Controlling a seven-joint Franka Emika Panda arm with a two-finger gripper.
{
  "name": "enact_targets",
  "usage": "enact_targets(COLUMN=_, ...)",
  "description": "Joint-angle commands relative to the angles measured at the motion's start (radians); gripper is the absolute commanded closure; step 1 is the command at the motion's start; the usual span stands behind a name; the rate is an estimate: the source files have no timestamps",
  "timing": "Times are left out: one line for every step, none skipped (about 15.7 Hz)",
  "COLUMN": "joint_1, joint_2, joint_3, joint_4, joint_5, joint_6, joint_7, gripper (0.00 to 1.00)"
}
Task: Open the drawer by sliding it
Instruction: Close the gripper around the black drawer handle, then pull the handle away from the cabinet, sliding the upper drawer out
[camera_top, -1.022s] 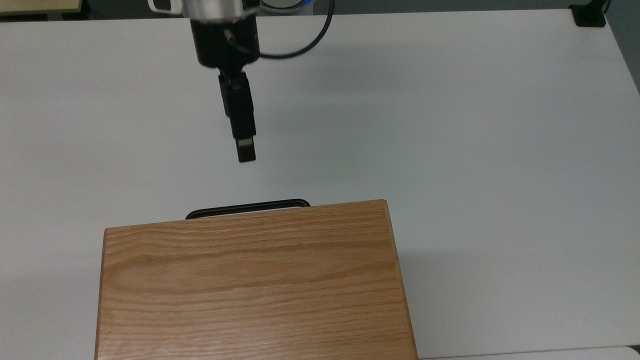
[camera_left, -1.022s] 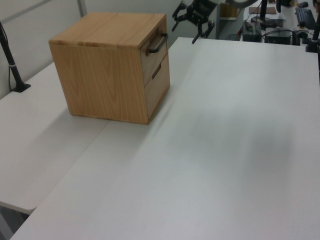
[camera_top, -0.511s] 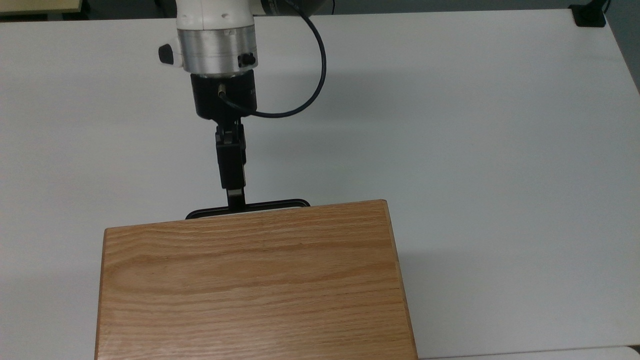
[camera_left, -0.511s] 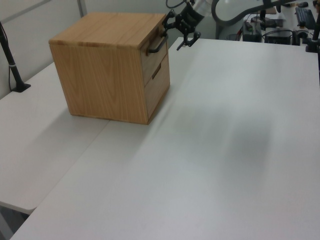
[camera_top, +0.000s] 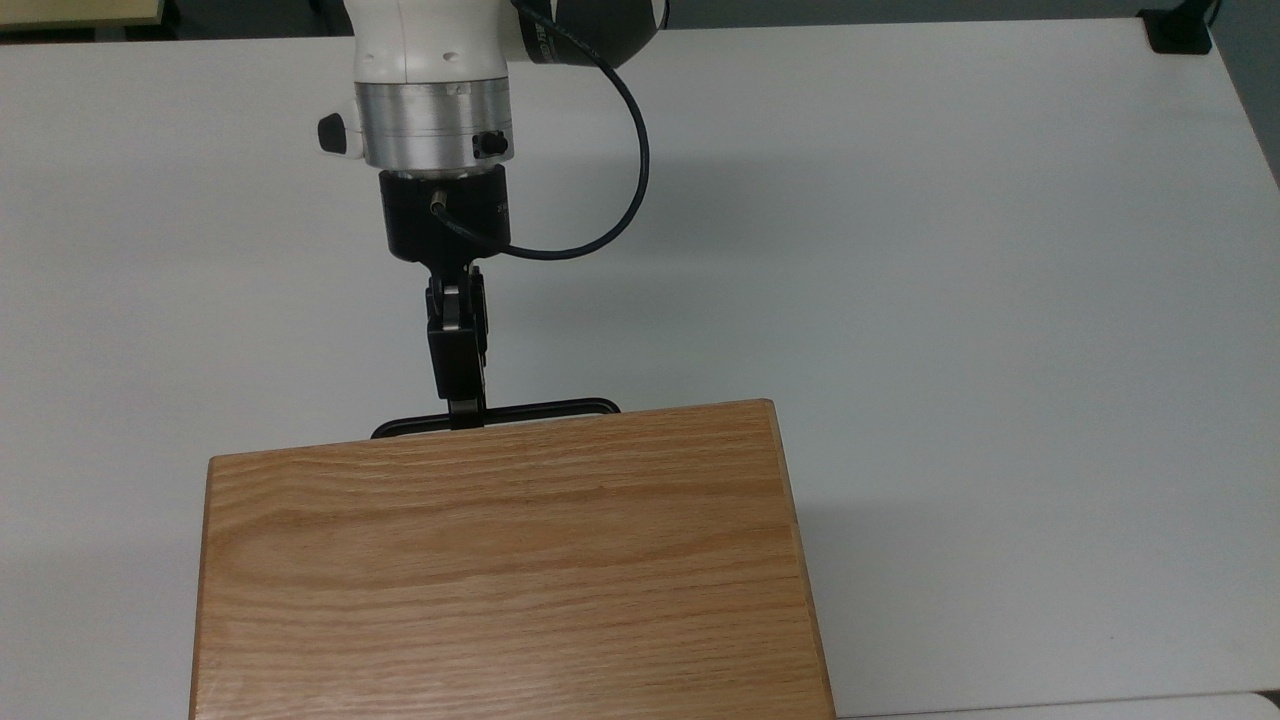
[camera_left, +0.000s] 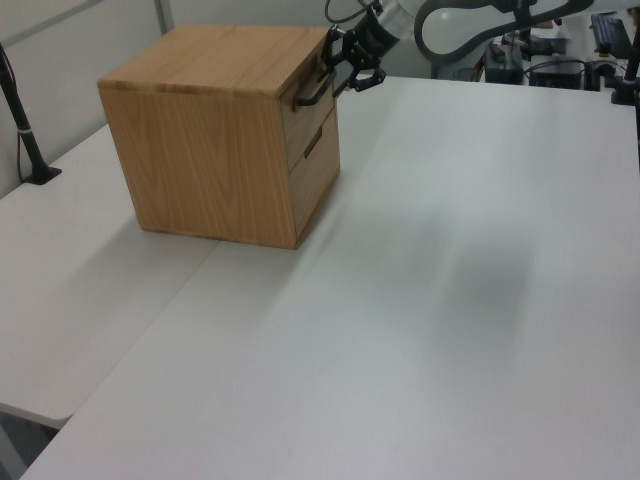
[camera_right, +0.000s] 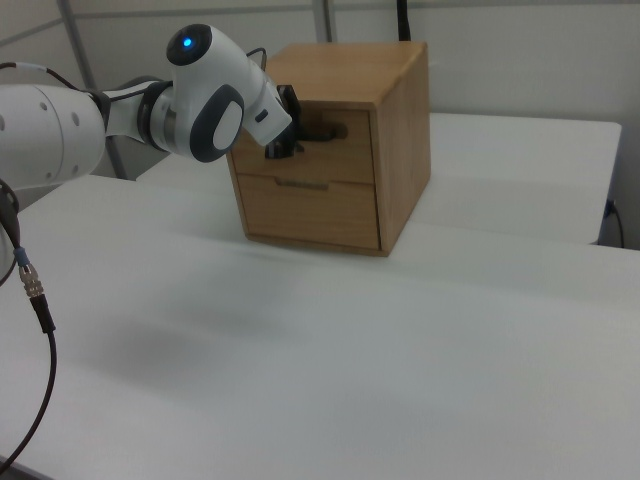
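Note:
The upper drawer's front (camera_left: 306, 124) is split from the lower drawer by a seam (camera_left: 298, 163), so only the upper drawer will slide out when I pull its handle.
The drawer (camera_right: 345, 155) is the upper one of an oak cabinet (camera_top: 505, 560), pushed flush with the cabinet's front. In the top view its black bar handle (camera_top: 550, 409) juts out past the cabinet's far edge. My gripper (camera_top: 463, 412) is open. It has reached the handle left of the bar's middle, with one finger over the bar and one under it. In the left view the gripper (camera_left: 338, 67) sits at the far end of the handle (camera_left: 312, 92), in front of the drawer's front (camera_left: 308, 120). In the right view the arm's wrist hides most of the gripper (camera_right: 296, 130).
A second drawer (camera_right: 310, 212) with a recessed pull sits below the first. The cabinet stands on a white table (camera_top: 950, 300). A black cable (camera_top: 625, 190) loops off the wrist. A black clamp post (camera_left: 25, 140) stands at the left view's left edge.
The gripper came down from above the table to the handle during the first half second. Since then it has edged slightly left and further onto the bar. The drawer has not moved.

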Motion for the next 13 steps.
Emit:
enact_targets(joint_1=-0.004, joint_2=-0.014, joint_3=-0.029, joint_4=-0.004, joint_5=0.014, joint_6=0.014, joint_7=0.001, gripper=0.86)
enact_targets(joint_1=-0.004, joint_2=-0.021, joint_3=-0.029, joint_4=-0.010, joint_5=0.016, joint_6=0.012, joint_7=-0.006, gripper=0.91)
enact_targets(joint_1=-0.002, joint_2=-0.028, joint_3=-0.029, joint_4=-0.021, joint_5=0.016, joint_6=0.012, joint_7=-0.014, gripper=0.96)
enact_targets(joint_1=-0.002, joint_2=-0.048, joint_3=-0.029, joint_4=-0.036, joint_5=0.016, joint_6=0.011, joint_7=-0.022, gripper=0.98)
enact_targets(joint_1=-0.002, joint_2=-0.073, joint_3=-0.029, joint_4=-0.075, joint_5=0.017, joint_6=0.011, joint_7=-0.038, gripper=0.99)
enact_targets(joint_1=-0.001, joint_2=-0.108, joint_3=-0.028, joint_4=-0.119, joint_5=0.020, joint_6=0.012, joint_7=-0.058, gripper=0.99)
enact_targets(joint_1=0.004, joint_2=-0.137, joint_3=-0.028, joint_4=-0.162, joint_5=0.033, joint_6=0.012, joint_7=-0.081, gripper=0.99)
enact_targets(joint_1=0.007, joint_2=-0.166, joint_3=-0.028, joint_4=-0.197, joint_5=0.053, joint_6=0.011, joint_7=-0.106, gripper=0.99)
enact_targets(joint_1=0.010, joint_2=-0.195, joint_3=-0.028, joint_4=-0.237, joint_5=0.075, joint_6=0.011, joint_7=-0.139, gripper=0.99)
enact_targets(joint_1=0.012, joint_2=-0.227, joint_3=-0.028, joint_4=-0.280, joint_5=0.097, joint_6=0.011, joint_7=-0.176, gripper=0.99)
enact_targets(joint_1=0.013, joint_2=-0.260, joint_3=-0.028, joint_4=-0.323, joint_5=0.118, joint_6=0.009, joint_7=-0.212, gripper=0.99)
enact_targets(joint_1=0.015, joint_2=-0.293, joint_3=-0.028, joint_4=-0.366, joint_5=0.140, joint_6=0.009, joint_7=-0.247, gripper=0.99)
enact_targets(joint_1=0.015, joint_2=-0.329, joint_3=-0.028, joint_4=-0.401, joint_5=0.163, joint_6=0.006, joint_7=-0.281, gripper=0.99)
